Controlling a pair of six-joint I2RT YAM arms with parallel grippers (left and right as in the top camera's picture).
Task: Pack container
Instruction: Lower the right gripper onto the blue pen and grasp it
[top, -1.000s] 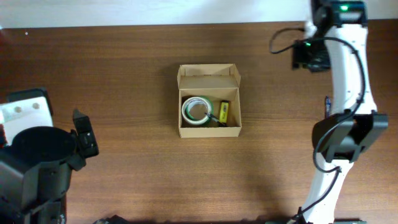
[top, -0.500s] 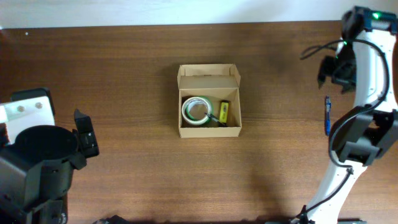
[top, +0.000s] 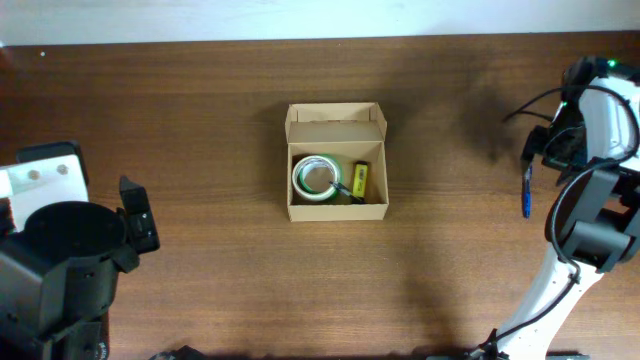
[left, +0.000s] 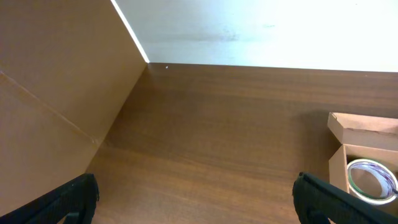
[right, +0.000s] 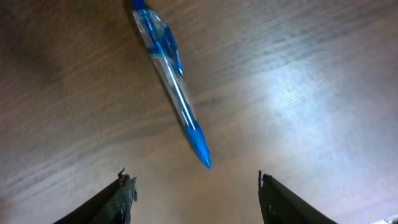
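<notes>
I should keep moving my right gripper toward the pen's body (right: 173, 85) until the fingers close on it. The blue pen lies free, with its tip (right: 204, 159) pointing in between my open fingers.
The tan cardboard container (top: 337, 161) stands open at the table's middle, flap lid folded back. Inside lie a roll of tape (top: 317, 178) and a small yellow item (top: 360, 179). The box corner and tape also show in the left wrist view (left: 367, 158). A blue pen (top: 526, 189) lies on the table at the far right. In the right wrist view the blue pen (right: 171, 84) lies just ahead of my open, empty right gripper (right: 196, 190). My left gripper (left: 196, 196) is open and empty at the near left, far from the box.
The table's back edge meets a white wall (left: 249, 31). A brown panel (left: 56, 81) rises at the left in the left wrist view. The right arm (top: 590, 200) stands along the right edge.
The right arm has swung from the back right toward the right edge and down over the blue pen. The left arm and the box have not moved.
</notes>
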